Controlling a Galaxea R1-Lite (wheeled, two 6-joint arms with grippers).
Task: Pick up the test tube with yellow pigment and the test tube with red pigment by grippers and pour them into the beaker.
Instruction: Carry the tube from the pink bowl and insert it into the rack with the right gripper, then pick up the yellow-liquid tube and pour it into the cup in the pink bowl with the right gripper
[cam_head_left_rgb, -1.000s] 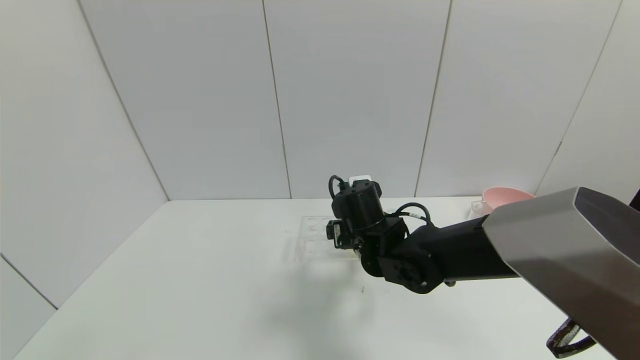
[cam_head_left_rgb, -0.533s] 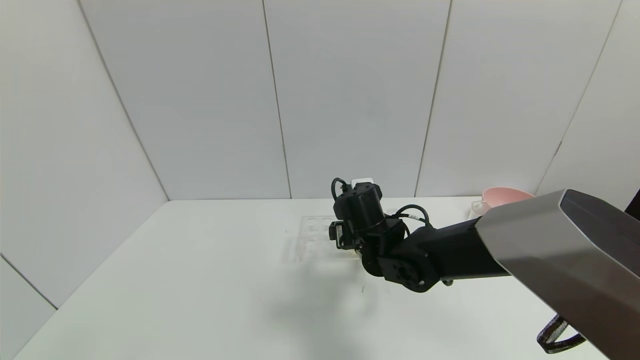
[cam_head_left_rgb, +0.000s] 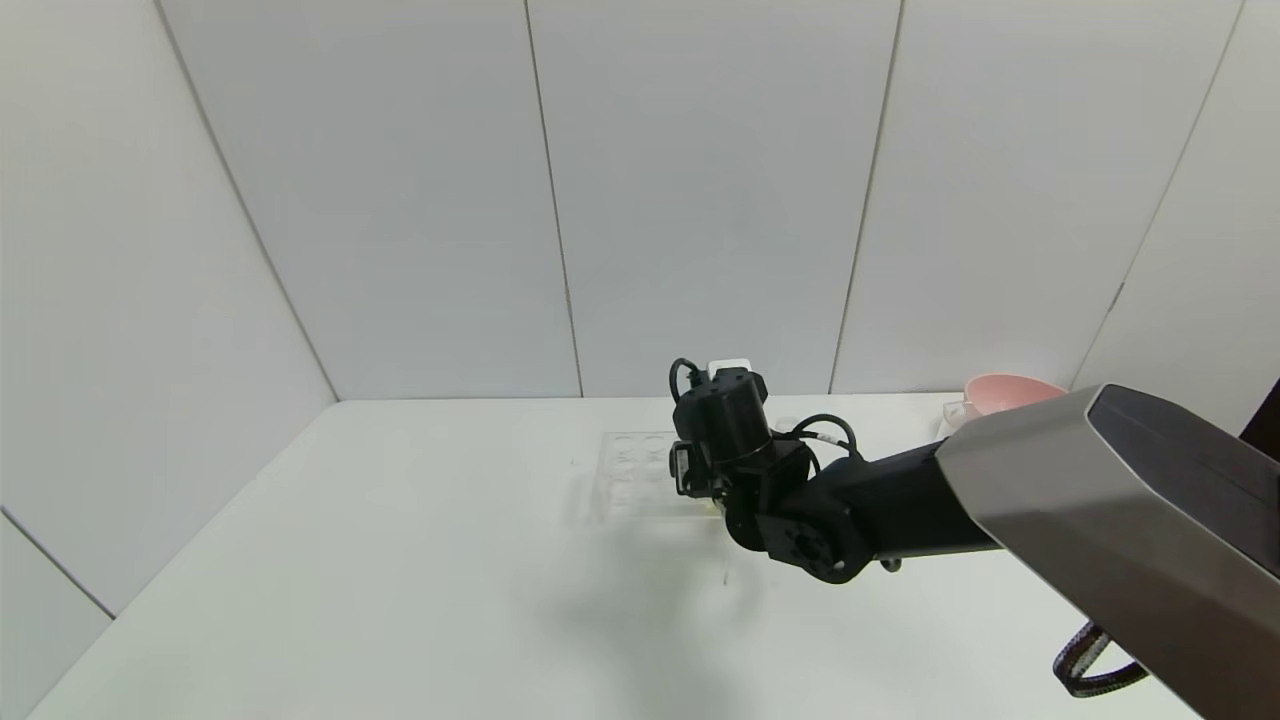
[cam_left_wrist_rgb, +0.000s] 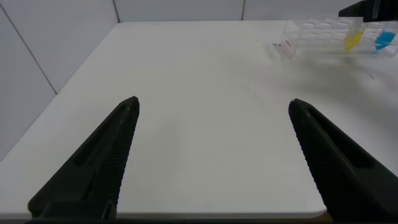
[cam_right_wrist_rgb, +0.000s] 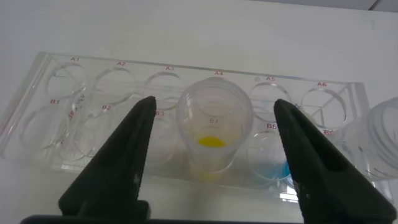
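The yellow pigment (cam_right_wrist_rgb: 211, 142) will flow out in a liquid stream when the robot pours, because the test tube's opening (cam_right_wrist_rgb: 214, 106) is open.
The test tube with yellow pigment (cam_right_wrist_rgb: 213, 127) stands upright in a clear rack (cam_right_wrist_rgb: 93, 87), yellow at its bottom. My right gripper (cam_right_wrist_rgb: 214, 104) is open, and its fingers flank the tube on both sides with gaps, not touching it. In the head view the right gripper (cam_head_left_rgb: 700, 487) points down over the rack's (cam_head_left_rgb: 625, 475) right end. The left wrist view shows the yellow tube (cam_left_wrist_rgb: 352, 40) far off in the rack. My left gripper (cam_left_wrist_rgb: 212, 104) is open over bare table near the front edge, holding nothing. The red-pigment tube and the beaker are hidden.
A blue-bottomed tube (cam_right_wrist_rgb: 283, 167) stands in the rack beside the yellow one. The clear ringed top of the blue-bottomed tube shows at the rack's right end in the right wrist view. A pink bowl (cam_head_left_rgb: 1005, 393) stands at the back right, with a small clear container (cam_head_left_rgb: 952, 410) next to it.
My right wrist has shifted a little to the right and lower over the rack's right end. The rack has not moved.
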